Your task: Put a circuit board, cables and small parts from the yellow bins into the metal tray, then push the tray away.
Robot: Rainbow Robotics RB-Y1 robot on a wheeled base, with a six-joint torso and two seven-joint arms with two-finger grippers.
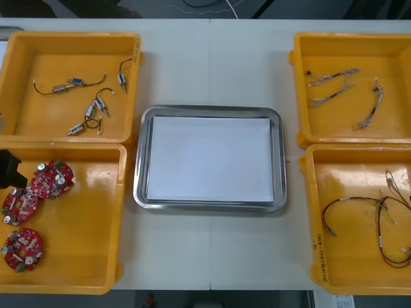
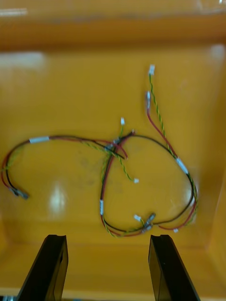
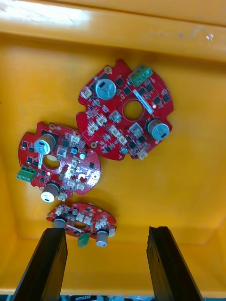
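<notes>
The middle red circuit board touches its neighbour only along the board's rim. The middle board will therefore come loose alone when I lift it.
Three round red circuit boards lie in the near left yellow bin. My left gripper hangs open above them, and the smallest-looking board is just beyond its fingertips. Its black body shows at the bin's left edge in the front view. My right gripper is open over the near right yellow bin, with a tangle of red and yellow cables beyond its fingers. The metal tray, white inside, sits between the bins with nothing in it.
The far left bin holds several small metal parts with black leads. Twisted blue and white cables lie in the far right bin. Bare table stretches beyond the tray toward the far edge.
</notes>
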